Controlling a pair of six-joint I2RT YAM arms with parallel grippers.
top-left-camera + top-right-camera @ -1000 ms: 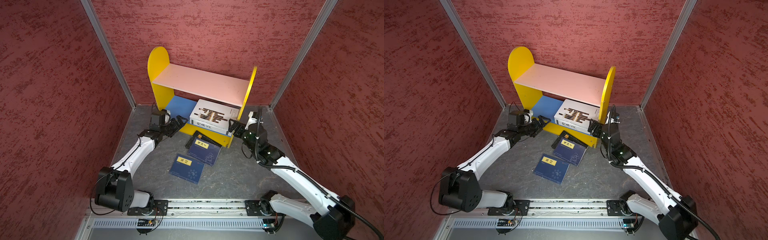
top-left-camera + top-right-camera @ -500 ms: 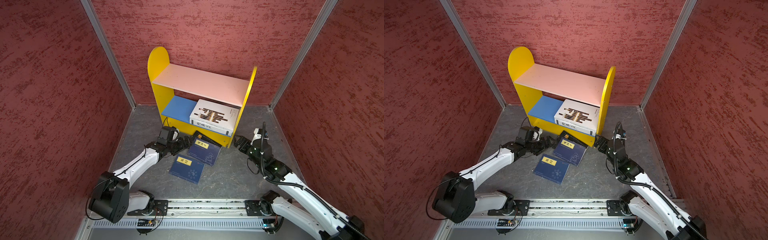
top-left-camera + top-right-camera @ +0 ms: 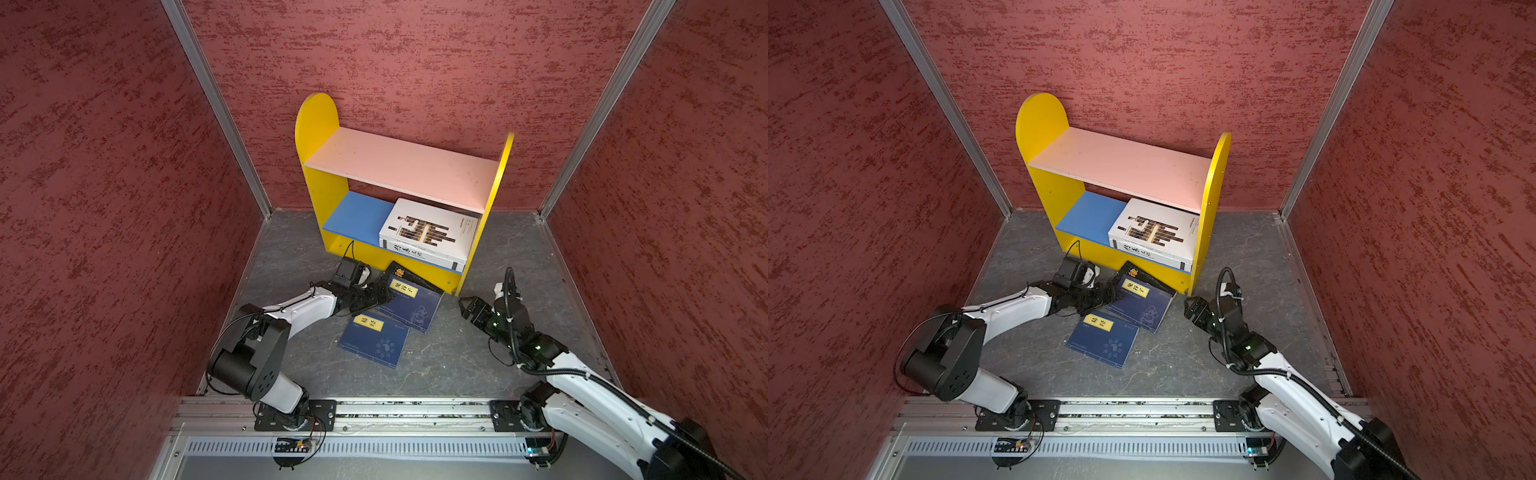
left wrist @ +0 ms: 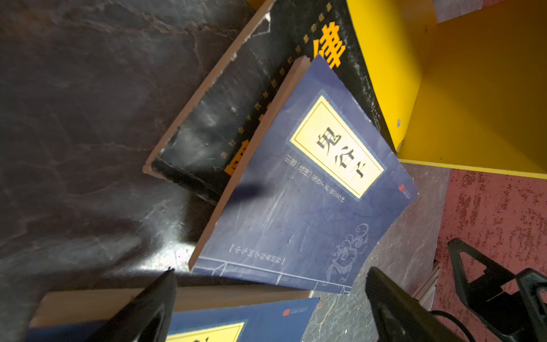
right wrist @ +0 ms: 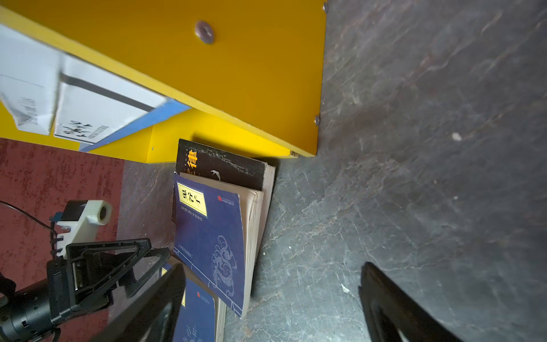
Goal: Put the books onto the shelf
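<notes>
The upper navy book's page edge faces my right gripper across open ground [image 3: 449, 316], so I will keep moving in until my fingers are on both sides of that page edge [image 3: 436, 313].
The shelf [image 3: 403, 166] [image 3: 1121, 162] stands at the back wall. Two white books [image 3: 430, 230] [image 3: 1154, 232] lie stacked on the right end of its blue lower board. On the floor in front lie a black book [image 3: 399, 272] [image 4: 236, 97], a navy book [image 3: 409, 303] [image 4: 296, 207] overlapping it, and a second navy book [image 3: 374, 340] [image 3: 1102, 338] nearer the front. My left gripper [image 3: 380, 295] [image 4: 270, 275] is open at the navy books' left edges. My right gripper [image 3: 467, 307] [image 5: 272, 269] is open over bare floor, right of the upper navy book [image 5: 213, 237].
Red textured walls close in the grey stone floor [image 3: 457, 365] on three sides. The shelf's right yellow side panel [image 3: 490, 216] [image 5: 236, 59] stands just behind my right gripper. A metal rail [image 3: 395, 409] carrying both arm bases runs along the front.
Both arms have drawn back from the shelf and dropped towards the floor. The left gripper now sits at the floor books, the right one beside the shelf's right foot.
</notes>
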